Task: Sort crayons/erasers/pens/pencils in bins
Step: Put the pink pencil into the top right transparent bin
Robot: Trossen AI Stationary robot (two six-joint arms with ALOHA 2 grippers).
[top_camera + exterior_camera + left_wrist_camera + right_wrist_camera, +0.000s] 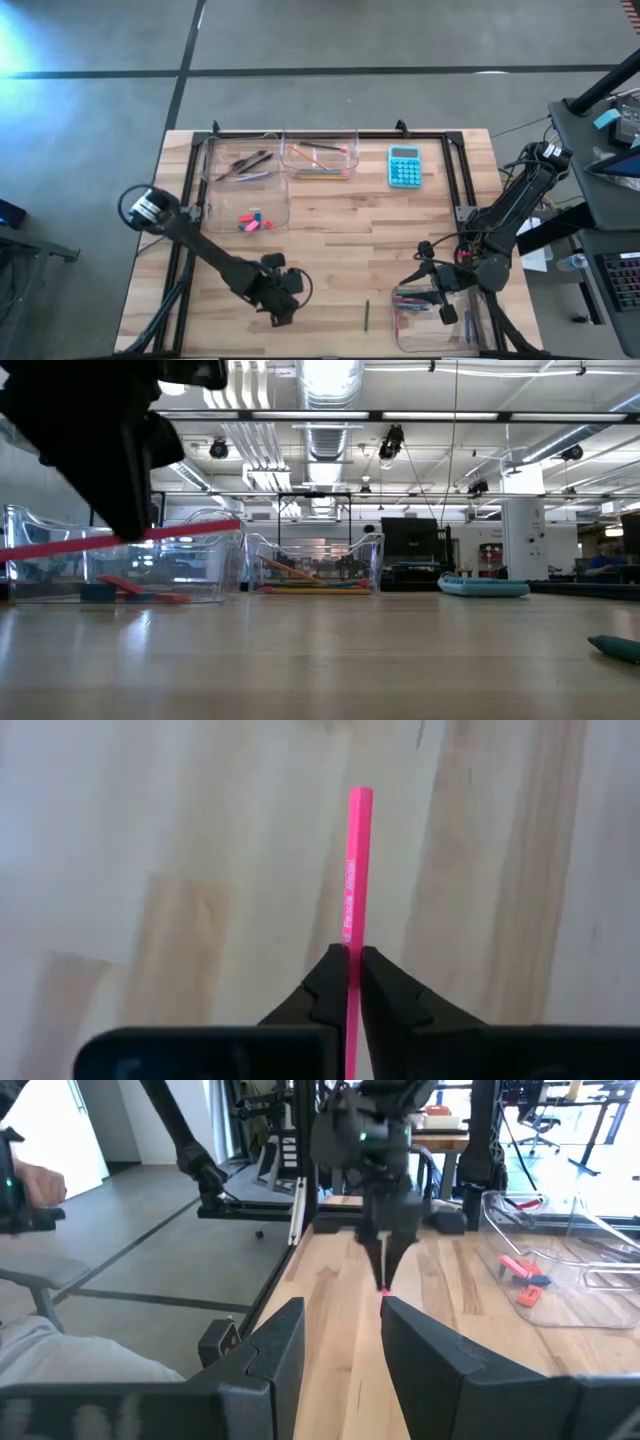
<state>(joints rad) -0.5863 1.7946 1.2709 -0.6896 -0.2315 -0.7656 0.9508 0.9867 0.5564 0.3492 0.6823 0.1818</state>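
My left gripper should keep carrying the pink stick (195, 530) until it hangs above the pencils in the far bin (320, 157) by the calculator, because the stick is a pencil like them.
My left gripper (283, 303) hangs above the table's near middle, shut on a long bright pink stick (355, 870), which shows roughly level in the low view (190, 532). My right gripper (340, 1350) stands open and level over the near-right bin (470, 335), which holds several sticks. A green crayon (366, 315) lies on the table between the arms. Pink and blue erasers (252, 220) lie in a clear bin (280, 200) at the left. Two more bins (222, 145) (350, 140) with pens and sticks stand along the far edge. My left gripper pinches the pink stick partway along its length (351, 942) between its two fingertips (328, 975). The fingers come steeply from above and lie across the stick. The stick is lifted clear of the table, nearly level, one end (232, 526) a little higher.
A turquoise calculator (404, 165) lies at the far right of the bins. A black frame (330, 133) runs along the table's far edge and sides. Bare wood lies across the table's middle. A person's hand (30, 1185) shows beyond the table's near edge.
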